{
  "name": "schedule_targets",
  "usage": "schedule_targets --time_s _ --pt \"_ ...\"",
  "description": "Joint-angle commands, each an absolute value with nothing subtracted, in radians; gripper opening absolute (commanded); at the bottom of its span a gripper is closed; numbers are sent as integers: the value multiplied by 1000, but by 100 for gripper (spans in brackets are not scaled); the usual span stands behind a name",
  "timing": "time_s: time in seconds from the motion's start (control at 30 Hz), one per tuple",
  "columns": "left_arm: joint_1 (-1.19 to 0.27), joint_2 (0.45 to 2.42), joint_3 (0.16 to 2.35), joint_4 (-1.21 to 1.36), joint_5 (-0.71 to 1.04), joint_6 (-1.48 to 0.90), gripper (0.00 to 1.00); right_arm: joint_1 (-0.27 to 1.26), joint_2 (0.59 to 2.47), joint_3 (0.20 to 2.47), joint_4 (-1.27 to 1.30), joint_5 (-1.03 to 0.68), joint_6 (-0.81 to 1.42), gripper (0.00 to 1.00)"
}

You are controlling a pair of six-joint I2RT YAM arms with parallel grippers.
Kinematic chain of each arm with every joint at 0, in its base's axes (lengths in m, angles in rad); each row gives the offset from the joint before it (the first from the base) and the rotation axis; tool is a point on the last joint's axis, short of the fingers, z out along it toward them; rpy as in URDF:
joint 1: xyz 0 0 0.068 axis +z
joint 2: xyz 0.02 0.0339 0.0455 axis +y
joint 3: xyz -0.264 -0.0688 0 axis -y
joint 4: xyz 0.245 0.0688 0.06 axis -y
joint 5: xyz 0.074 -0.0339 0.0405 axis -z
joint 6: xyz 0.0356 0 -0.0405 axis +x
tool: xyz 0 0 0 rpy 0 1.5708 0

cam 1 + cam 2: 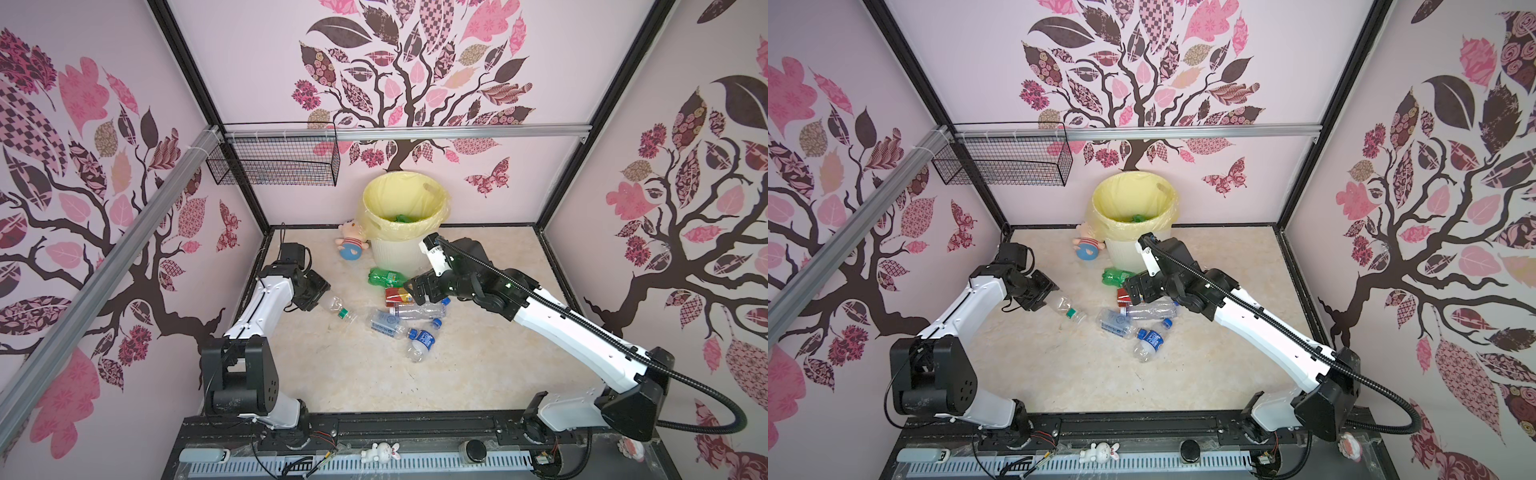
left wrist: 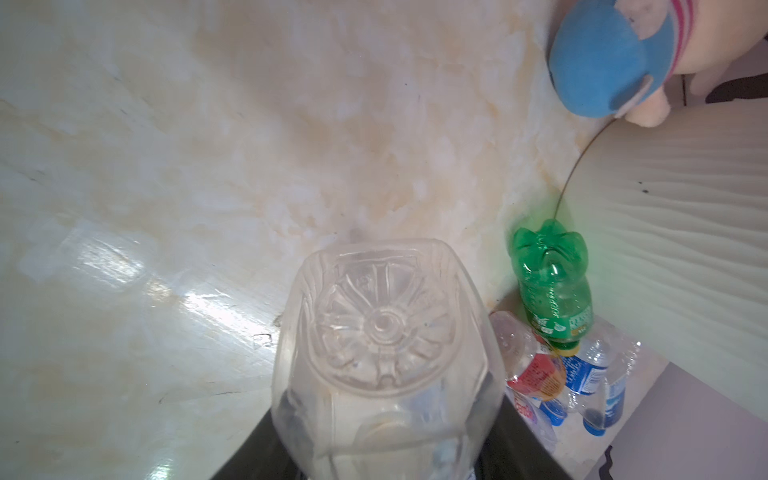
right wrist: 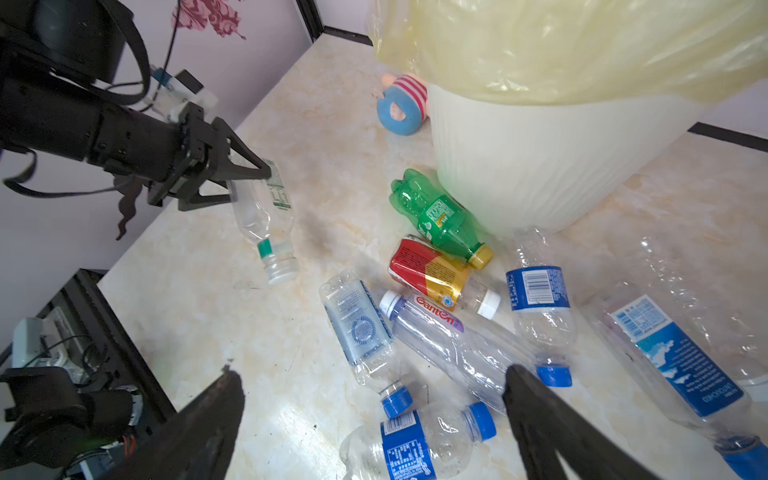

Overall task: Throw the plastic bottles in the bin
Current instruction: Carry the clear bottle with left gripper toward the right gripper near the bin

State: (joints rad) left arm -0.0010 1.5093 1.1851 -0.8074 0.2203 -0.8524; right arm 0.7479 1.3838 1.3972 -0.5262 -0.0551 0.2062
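Observation:
I can see the clear bottle's neck end [image 1: 346, 316] sticking out free of my left gripper, so I should now carry that neck end [image 3: 279, 265] over to my open right gripper and then close the right gripper on it.
My left gripper [image 1: 321, 297] is shut on the base end of a clear bottle with a green band [image 1: 340, 311], which tilts neck-down over the floor [image 3: 266, 216]; the left wrist view shows its base [image 2: 384, 328] between the dark fingers [image 2: 249, 453]. My right gripper [image 3: 372, 374] hangs open above a heap of bottles: a green one [image 1: 384, 277], a red-labelled one [image 3: 428, 270], and several clear ones with blue caps [image 1: 386, 322]. Just behind the heap stands the bin [image 1: 395, 257], lined with a yellow bag, with a green bottle [image 1: 401, 218] inside.
A pink-and-blue plush doll [image 1: 351, 243] lies against the bin's left side. A black wire basket [image 1: 274, 162] hangs on the back-left wall. Patterned walls close in three sides. A white rabbit figure [image 1: 380, 453] sits on the front rail.

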Motion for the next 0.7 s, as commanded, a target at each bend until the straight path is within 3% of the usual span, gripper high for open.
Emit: schedule_targets --time_s 0.0,0.33,0.67 --pt "-29 1476 1266 -765 270 -910 47 716 1423 1462 -562 -139 244 100" --pt "-139 1436 1397 -603 349 -1050 48 647 1475 1583 -554 -272 359 100" --pt "-276 1518 1598 -543 426 -1094 48 644 1527 1684 -533 -314 385 100"
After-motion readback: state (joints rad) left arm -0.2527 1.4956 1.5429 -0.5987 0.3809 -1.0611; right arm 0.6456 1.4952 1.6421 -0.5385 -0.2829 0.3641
